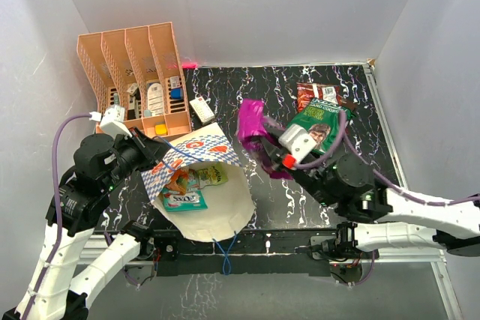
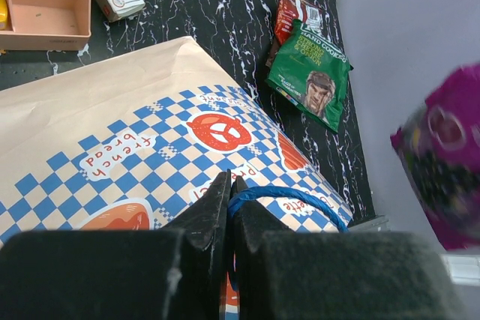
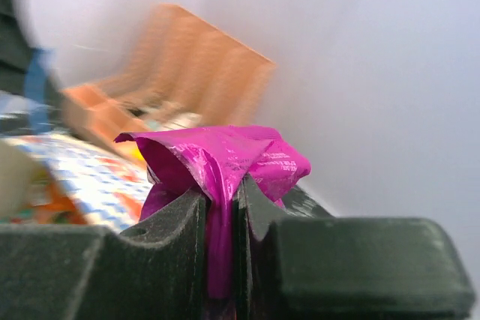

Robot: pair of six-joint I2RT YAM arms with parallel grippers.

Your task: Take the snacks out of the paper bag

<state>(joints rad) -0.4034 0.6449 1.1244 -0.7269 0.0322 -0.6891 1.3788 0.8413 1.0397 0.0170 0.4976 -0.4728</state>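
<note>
My right gripper should keep carrying the purple snack packet (image 1: 252, 127), which hangs clear of the paper bag, until it lies beside the green packet (image 1: 318, 122), and then let go.
The paper bag (image 1: 217, 207) lies on its side, mouth toward the near edge, with orange, green and teal snack packets (image 1: 196, 179) showing inside. My left gripper (image 1: 154, 149) is shut on the bag's blue cord handle (image 2: 289, 194) and holds the checked side (image 2: 150, 148) up. My right gripper (image 1: 264, 151) is shut on a purple snack packet (image 1: 251, 127), held in the air right of the bag; it also shows in the right wrist view (image 3: 225, 159) and in the left wrist view (image 2: 442, 162). A green packet (image 1: 319, 125) and a red one (image 1: 311, 94) lie at the back right.
A salmon-pink file organiser (image 1: 135, 73) with small office items stands at the back left. A small white box (image 1: 201, 109) lies beside it. White walls enclose the black marbled table (image 1: 300, 192).
</note>
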